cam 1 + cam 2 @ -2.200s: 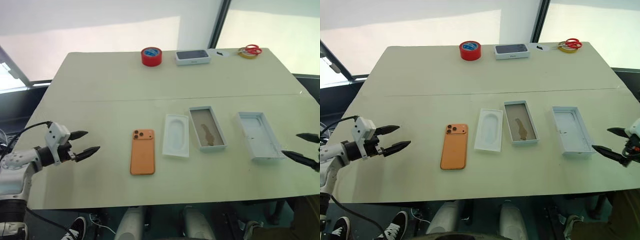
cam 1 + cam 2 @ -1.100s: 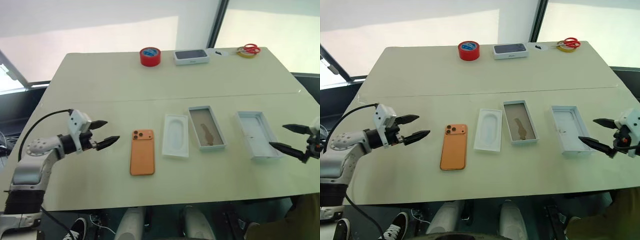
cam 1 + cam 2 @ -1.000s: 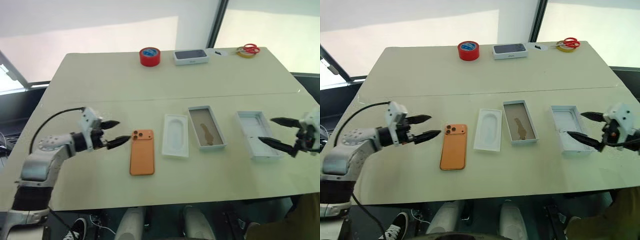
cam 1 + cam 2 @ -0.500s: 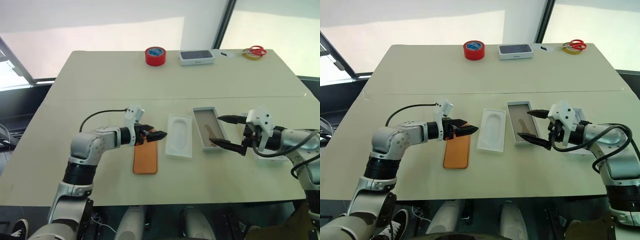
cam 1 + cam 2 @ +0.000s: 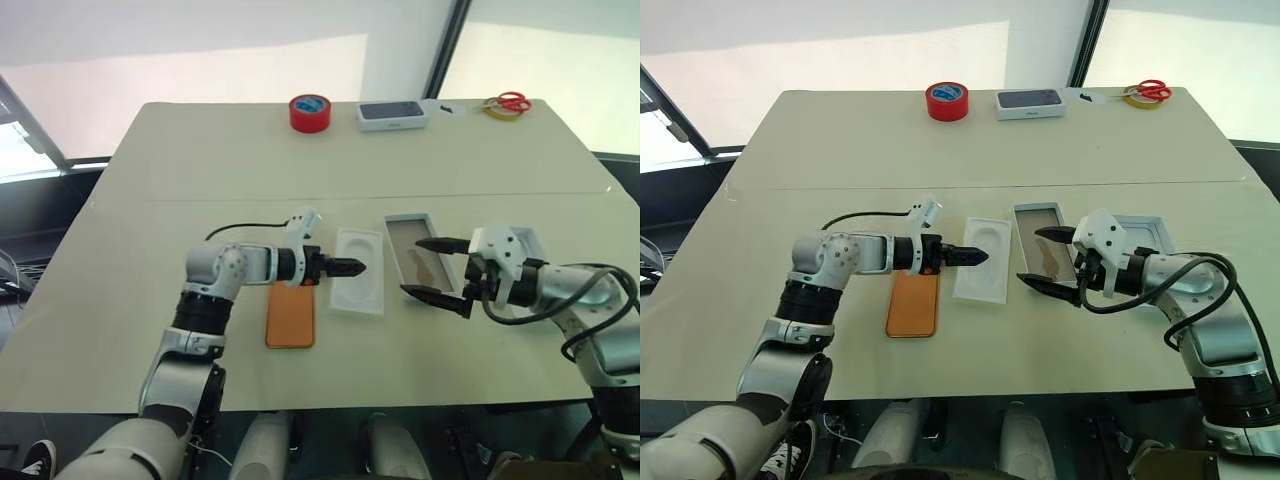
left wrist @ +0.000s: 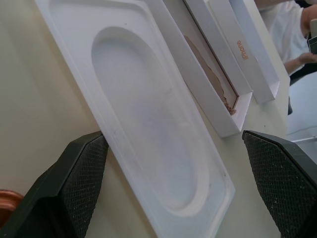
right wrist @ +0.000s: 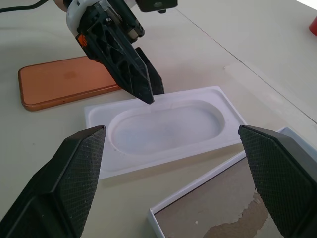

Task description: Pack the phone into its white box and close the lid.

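The white moulded insert (image 5: 358,272) has the same shape as the white box's outline (image 5: 413,248), so it will sit inside the box's sides and cover the box's brownish bottom when the robot lowers it.
The orange phone (image 5: 290,316) lies flat on the table, camera end away from me. To its right sit the white moulded insert (image 5: 358,272), then the white box (image 5: 408,236) with its brownish floor, then the lid (image 5: 1143,229) lying open side up. My left gripper (image 5: 354,267) is open and reaches across the phone's far end, its tips over the insert's left edge. My right gripper (image 5: 419,268) is open and hovers over the white box, pointing left at the insert. Nothing is held.
A red tape roll (image 5: 308,112), a white box with a dark top (image 5: 393,115) and scissors on a yellow tape roll (image 5: 505,103) line the table's far edge. A person's arm (image 6: 292,44) is beyond the lid.
My left gripper has moved right, from over the phone's camera end to the insert's edge, and has rolled. My right gripper has shifted left over the white box. Both stay open.
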Controlling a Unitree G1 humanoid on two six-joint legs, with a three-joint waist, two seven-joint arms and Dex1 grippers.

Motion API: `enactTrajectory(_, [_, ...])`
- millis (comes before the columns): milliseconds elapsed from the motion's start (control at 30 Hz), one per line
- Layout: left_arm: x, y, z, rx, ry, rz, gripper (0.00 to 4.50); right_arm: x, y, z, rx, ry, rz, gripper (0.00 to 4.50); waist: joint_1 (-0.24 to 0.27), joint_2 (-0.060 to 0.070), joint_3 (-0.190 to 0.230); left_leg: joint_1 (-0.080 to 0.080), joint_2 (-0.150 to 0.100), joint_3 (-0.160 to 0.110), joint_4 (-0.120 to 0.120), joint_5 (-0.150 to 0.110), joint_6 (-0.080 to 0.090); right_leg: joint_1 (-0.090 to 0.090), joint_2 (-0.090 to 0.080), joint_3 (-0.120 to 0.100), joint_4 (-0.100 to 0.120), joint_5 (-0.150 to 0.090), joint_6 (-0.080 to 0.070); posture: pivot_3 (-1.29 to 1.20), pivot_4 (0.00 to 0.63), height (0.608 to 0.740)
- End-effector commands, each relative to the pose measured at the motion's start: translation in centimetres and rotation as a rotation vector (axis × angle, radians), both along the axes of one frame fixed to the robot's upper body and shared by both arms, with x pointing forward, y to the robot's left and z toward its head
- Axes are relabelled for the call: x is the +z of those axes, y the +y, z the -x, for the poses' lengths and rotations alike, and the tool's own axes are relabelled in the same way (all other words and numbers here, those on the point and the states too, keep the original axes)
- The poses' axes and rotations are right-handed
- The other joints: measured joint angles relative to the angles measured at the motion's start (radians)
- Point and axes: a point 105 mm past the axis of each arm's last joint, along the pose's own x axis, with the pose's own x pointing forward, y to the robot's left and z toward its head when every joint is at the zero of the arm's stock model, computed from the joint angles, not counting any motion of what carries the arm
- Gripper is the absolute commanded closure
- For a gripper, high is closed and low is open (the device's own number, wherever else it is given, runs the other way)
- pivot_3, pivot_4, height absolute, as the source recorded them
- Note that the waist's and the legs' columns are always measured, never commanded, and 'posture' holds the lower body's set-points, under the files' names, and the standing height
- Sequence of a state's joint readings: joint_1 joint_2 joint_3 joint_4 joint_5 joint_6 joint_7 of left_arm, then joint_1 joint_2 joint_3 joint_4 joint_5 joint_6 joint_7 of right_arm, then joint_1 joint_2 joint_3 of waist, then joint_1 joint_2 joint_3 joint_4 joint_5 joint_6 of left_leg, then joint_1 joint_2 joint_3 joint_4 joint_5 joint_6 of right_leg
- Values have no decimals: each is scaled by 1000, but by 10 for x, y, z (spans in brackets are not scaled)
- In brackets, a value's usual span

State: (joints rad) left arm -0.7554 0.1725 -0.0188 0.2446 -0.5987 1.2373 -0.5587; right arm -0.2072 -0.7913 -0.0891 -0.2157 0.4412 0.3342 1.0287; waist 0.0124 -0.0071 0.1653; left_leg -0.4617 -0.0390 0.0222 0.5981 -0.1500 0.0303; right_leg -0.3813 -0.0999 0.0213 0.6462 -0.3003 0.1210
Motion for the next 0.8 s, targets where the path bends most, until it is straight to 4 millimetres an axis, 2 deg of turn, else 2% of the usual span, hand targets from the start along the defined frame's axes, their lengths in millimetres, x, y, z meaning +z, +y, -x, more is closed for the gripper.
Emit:
enactTrajectory(33, [-3, 1, 0, 7, 34, 5, 823, 13, 3, 2, 15, -66, 7, 0, 0, 0, 0, 0, 0, 0, 0, 0, 0, 0, 0, 0, 0, 0, 0, 0, 150, 738])
enactTrajectory(267, [-14, 10, 3, 41, 72, -19, 4441, 14, 2, 1, 7, -76, 8, 0, 0, 0, 0, 0, 0, 0, 0, 0, 0, 0, 0, 0, 0, 0, 0, 0, 150, 738])
enactTrajectory(433, [-10, 13, 1, 68, 86, 9, 4441, 11, 1, 0, 7, -73, 12, 0, -1, 0, 0, 1, 0, 0, 0, 0, 0, 1, 0, 0, 0, 0, -1, 0, 150, 738])
enactTrajectory(567, [2, 21, -3, 111, 83, 62, 4441, -12, -5, 1, 33, -37, 111, 0, -2, 0, 0, 0, 0, 0, 0, 0, 0, 0, 0, 0, 0, 0, 0, 0, 150, 738])
enactTrajectory(667, [23, 21, -4, 118, 66, 166, 4441, -31, -20, -4, 54, -26, 258, 0, -1, 0, 0, 0, 0, 0, 0, 0, 0, 0, 0, 0, 0, 0, 0, 0, 150, 738])
enactTrajectory(800, [34, 28, -7, 173, 55, 201, 4441, -34, -41, -14, 100, 15, 369, 0, 0, 0, 0, 0, 0, 0, 0, 0, 0, 0, 0, 0, 0, 0, 1, 0, 150, 738])
